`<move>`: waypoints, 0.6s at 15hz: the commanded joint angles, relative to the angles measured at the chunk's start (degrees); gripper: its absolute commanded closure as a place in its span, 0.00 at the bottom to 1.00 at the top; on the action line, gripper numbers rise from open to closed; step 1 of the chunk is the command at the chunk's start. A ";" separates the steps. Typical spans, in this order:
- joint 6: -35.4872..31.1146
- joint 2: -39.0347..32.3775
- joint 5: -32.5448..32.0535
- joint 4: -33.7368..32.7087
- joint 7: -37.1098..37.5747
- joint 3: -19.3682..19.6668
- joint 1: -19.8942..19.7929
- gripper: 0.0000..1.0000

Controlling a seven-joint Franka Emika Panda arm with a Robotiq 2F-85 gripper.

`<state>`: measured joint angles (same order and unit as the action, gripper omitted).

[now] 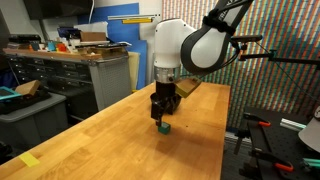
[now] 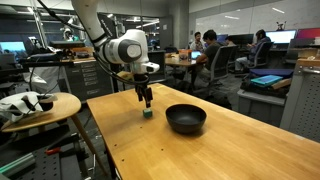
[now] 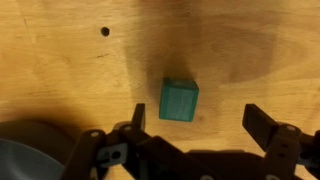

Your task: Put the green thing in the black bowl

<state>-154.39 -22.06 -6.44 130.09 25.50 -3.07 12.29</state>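
Observation:
The green cube is square to my open fingers and clear of the black bowl, so my gripper should keep going down and close around the cube's sides.
The green cube lies on the wooden table, just ahead of my open gripper in the wrist view; it sits nearer one finger and touches neither. In both exterior views the gripper hangs straight above the cube, close to the tabletop. The black bowl stands empty on the table a short way from the cube. In the wrist view a dark curved edge at the lower left corner may be the bowl.
The wooden table has a yellow tape mark near one corner. A round side table with items stands beside the table. Workbenches and seated people are in the background. A small dark hole marks the tabletop.

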 commanded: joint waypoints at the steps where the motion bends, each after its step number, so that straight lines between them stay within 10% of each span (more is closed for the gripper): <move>1: -0.67 -2.09 0.28 -1.44 -2.18 1.33 0.96 0.00; 9: -2.40 -5.25 1.17 -2.24 -3.96 1.52 0.62 0.00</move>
<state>-155.30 -25.68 -6.38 129.33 23.37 -2.50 12.34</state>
